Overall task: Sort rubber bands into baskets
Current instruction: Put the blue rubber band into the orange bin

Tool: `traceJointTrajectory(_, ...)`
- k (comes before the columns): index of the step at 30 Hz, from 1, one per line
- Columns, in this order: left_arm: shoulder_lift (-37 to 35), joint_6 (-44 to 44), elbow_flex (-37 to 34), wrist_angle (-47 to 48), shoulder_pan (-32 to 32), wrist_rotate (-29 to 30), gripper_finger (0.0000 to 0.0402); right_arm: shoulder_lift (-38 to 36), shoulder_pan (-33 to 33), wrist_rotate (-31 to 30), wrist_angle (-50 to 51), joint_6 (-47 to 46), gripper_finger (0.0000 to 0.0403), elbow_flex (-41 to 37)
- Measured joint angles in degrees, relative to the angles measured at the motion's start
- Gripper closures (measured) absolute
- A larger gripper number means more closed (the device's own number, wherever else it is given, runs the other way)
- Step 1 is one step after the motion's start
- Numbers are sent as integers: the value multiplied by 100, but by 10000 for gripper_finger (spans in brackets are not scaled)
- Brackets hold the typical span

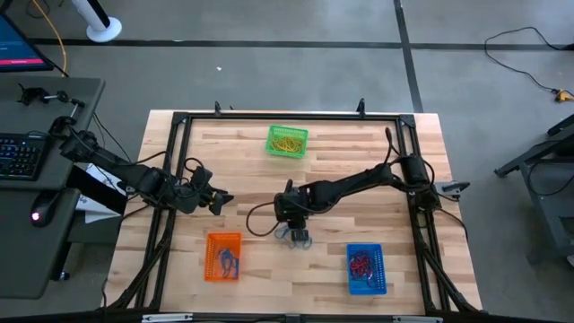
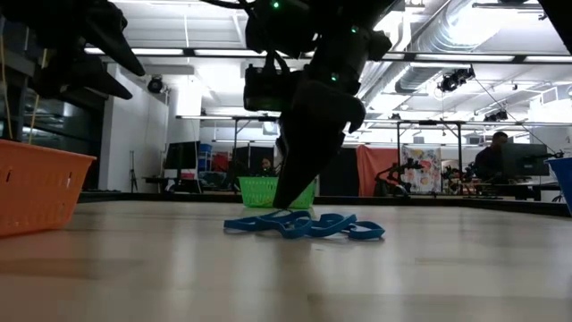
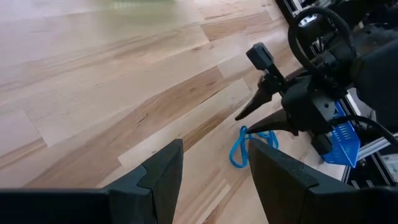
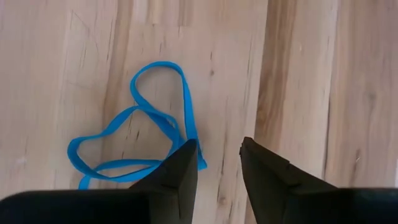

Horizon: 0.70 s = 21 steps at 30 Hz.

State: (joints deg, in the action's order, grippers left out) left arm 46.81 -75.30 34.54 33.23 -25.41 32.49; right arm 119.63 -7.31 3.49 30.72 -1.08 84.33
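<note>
My right gripper needs to open wider, as only wood is between its fingers, beside the blue rubber band's end. It should then go over both sides of that end before it closes.
A small heap of blue rubber bands lies on the wooden table near its middle; they also show as blue rubber bands in the right wrist view. My right gripper points steeply down at the heap's edge, its fingers a little apart with bare wood between them. My left gripper hangs open above the table's left part, holding nothing. The green basket holds yellow bands, the orange basket bluish ones, the blue basket red ones. My right gripper comes at the blue bands from above, slanting. One fingertip stands over the edge of a band's loop, the other on bare wood beside it. Whether the fingertip touches the band, I cannot tell. The bands lie flat and slack on the table.
A black frame runs round the tabletop. The green basket stands at the far middle, the orange basket near left, the blue basket near right. A black cable loops beside the right gripper. Bare wood lies between the baskets.
</note>
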Motion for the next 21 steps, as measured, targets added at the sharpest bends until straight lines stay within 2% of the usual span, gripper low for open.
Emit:
traceJointTrajectory(7, 0, -5, -1, 2, -1, 0, 227, -37, -20, 1, 38, -175, 287, 0)
traceJointTrajectory(16, 1, 39, -2, 9, -1, 0, 227, -37, -35, 76, 340, -85, 216, 0)
traceJointTrajectory(21, 0, 43, -1, 30, 0, 0, 227, -37, -35, -209, 137, -85, 213, 0)
